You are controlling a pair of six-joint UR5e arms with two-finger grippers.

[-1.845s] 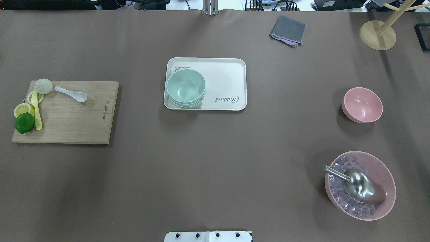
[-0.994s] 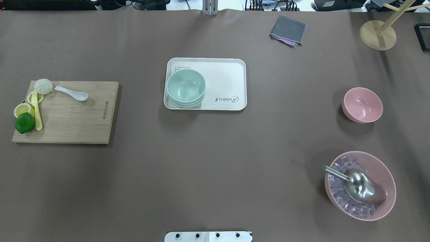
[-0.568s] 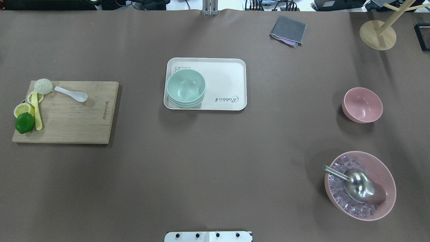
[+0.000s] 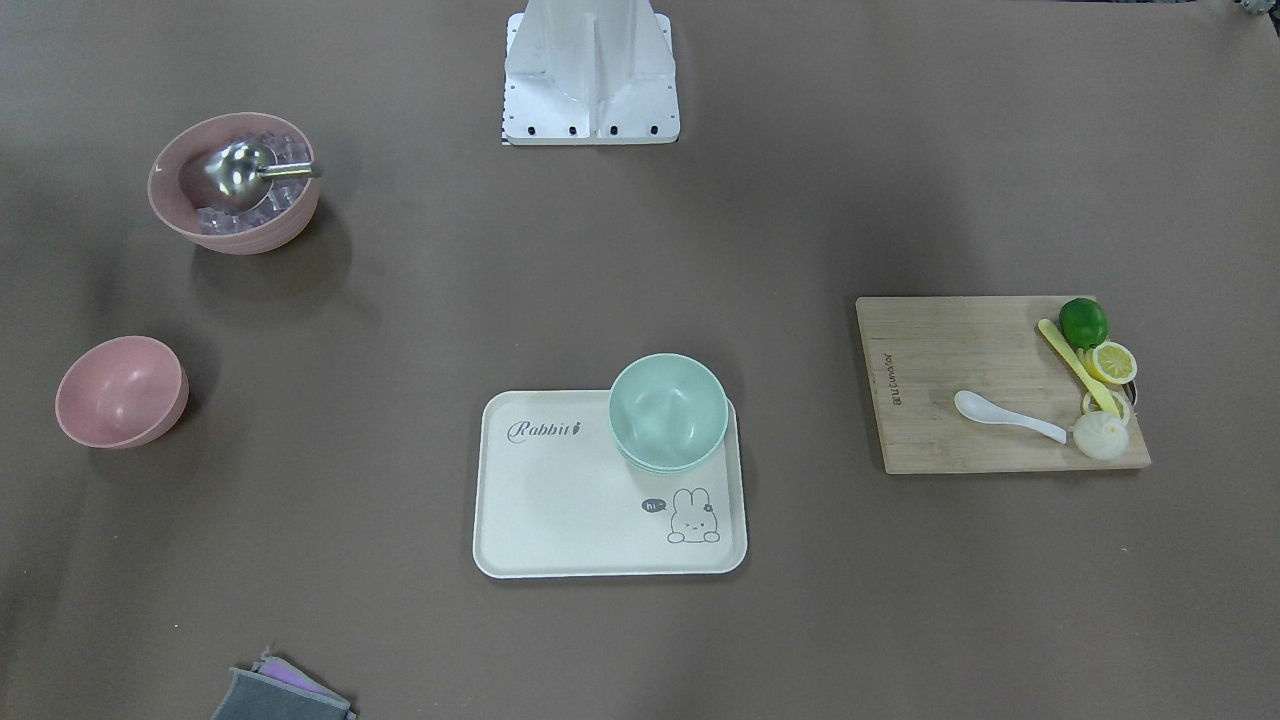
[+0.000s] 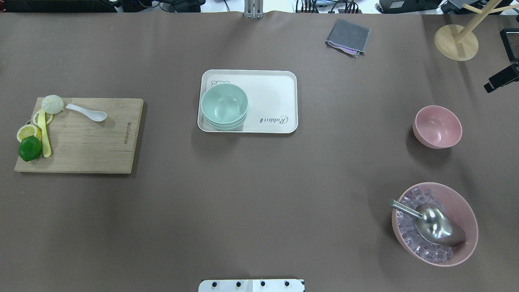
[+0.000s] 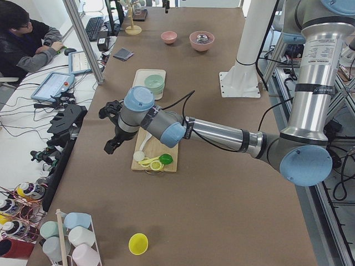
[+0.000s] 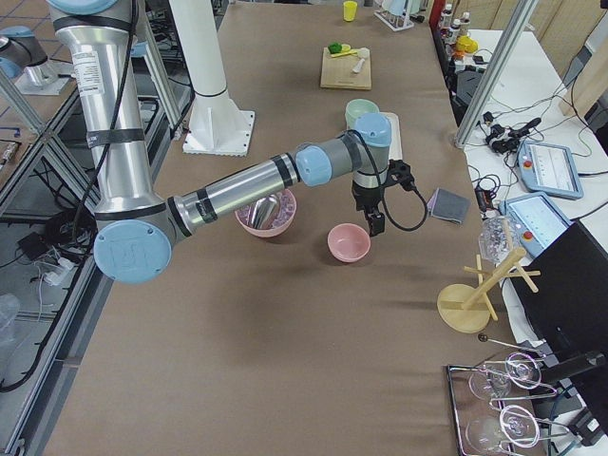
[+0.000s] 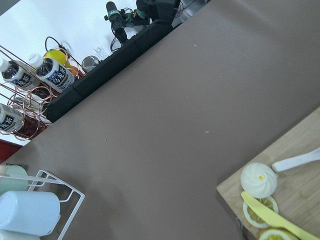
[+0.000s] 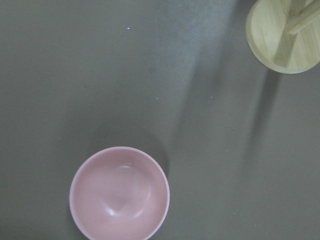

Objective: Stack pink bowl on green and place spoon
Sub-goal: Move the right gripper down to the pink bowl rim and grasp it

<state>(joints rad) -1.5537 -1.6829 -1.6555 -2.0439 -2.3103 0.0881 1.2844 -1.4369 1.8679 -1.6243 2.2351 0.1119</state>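
The small pink bowl (image 4: 122, 392) should go down almost all the way inside the stacked green bowls when I lower it there, because those bowls nest rim (image 4: 667, 466) close to rim.
A small pink bowl (image 5: 437, 126) stands empty at the table's right; it also shows in the right wrist view (image 9: 119, 194). Stacked green bowls (image 5: 224, 106) sit on the left end of a cream tray (image 5: 272, 95). A white spoon (image 5: 86, 113) lies on the wooden cutting board (image 5: 85, 142). A dark part of my right gripper (image 5: 501, 78) shows at the right edge, beyond the pink bowl; in the exterior right view the right gripper (image 7: 374, 224) hangs above the bowl. My left gripper (image 6: 110, 146) hovers left of the board. I cannot tell whether either is open or shut.
A large pink bowl (image 5: 462, 211) with ice cubes and a metal scoop (image 5: 432, 221) stands at the near right. A lime (image 5: 30, 148), lemon slices, a yellow knife and a bun share the board. A grey cloth (image 5: 348, 37) and a wooden stand (image 5: 455, 41) sit at the back.
A dark part of my right gripper has come into the overhead view at the right edge. The bowls, spoon and tray have not moved.
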